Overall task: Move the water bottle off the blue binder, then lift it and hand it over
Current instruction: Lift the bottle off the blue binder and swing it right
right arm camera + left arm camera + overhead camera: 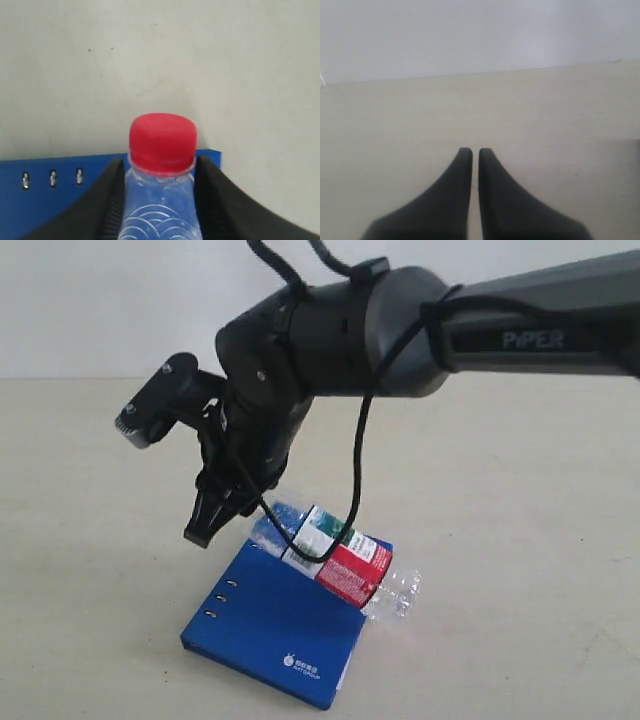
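Observation:
My right gripper should keep tilting the bottle upright until the bottle's base touches the open beige table (465, 452), because it is holding the water bottle (161, 186) below its red cap.
The water bottle (340, 560), clear with a red, white and green label, lies on its side across the far corner of the blue binder (270, 630), its base hanging past the binder's right edge. My right gripper (225, 505) reaches over from the right and is shut on the bottle's neck. In the right wrist view the black fingers (112, 185) press both sides of the bottle (160, 205) just below the red cap (162, 142), with the binder (60, 200) underneath. My left gripper (471, 150) is shut and empty over bare table.
The beige table (520, 500) stretches around the binder on all sides. A white wall (100, 300) stands behind it. The right arm's black cable (357, 470) dangles over the bottle.

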### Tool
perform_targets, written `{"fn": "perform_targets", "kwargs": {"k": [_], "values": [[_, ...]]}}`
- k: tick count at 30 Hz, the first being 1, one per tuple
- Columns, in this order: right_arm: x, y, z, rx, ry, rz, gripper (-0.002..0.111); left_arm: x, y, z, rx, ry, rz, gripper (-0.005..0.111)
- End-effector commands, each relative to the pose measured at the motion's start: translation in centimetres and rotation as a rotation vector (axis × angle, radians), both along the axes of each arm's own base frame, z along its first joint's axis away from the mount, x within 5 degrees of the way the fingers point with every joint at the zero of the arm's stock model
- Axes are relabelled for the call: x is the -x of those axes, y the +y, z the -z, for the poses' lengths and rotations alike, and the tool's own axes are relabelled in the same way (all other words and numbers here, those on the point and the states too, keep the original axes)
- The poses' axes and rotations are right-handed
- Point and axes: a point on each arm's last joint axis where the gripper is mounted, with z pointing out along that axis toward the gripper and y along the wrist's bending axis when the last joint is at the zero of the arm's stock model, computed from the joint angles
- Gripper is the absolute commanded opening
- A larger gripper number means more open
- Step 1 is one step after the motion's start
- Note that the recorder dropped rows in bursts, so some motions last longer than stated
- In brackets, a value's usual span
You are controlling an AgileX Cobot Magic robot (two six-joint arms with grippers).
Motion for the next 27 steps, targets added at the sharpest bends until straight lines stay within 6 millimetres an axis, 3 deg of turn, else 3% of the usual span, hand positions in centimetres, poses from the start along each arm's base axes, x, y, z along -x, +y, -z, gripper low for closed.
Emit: {"fn": "perform_targets", "kwargs": {"k": [1,7,14,22,27], "values": [[0.0,-1.5,-5.0,-0.017,-0.153,0.023,0.0,0.0,0.0,0.1,-0.004,-0.004,-0.001,0.004],[-0.8,-4.5,-9.3,-0.051,-0.278,0.131,0.0,0.0,0.0,0.1,-0.004,-0.004,-0.001,0.004],[-4.7,-11.4,-12.4,-0.144,-0.339,0.371,0.0,0.0,0.0,0.1,-0.004,-0.004,-0.001,0.004],[-9.1,-19.9,-11.6,-0.197,-0.335,0.613,0.0,0.0,0.0,0.1,-0.004,-0.004,-0.001,0.004],[-10.2,-23.3,-9.6,-0.33,-0.269,0.672,0.0,0.0,0.0,0.1,-0.004,-0.004,-0.001,0.004]]}}
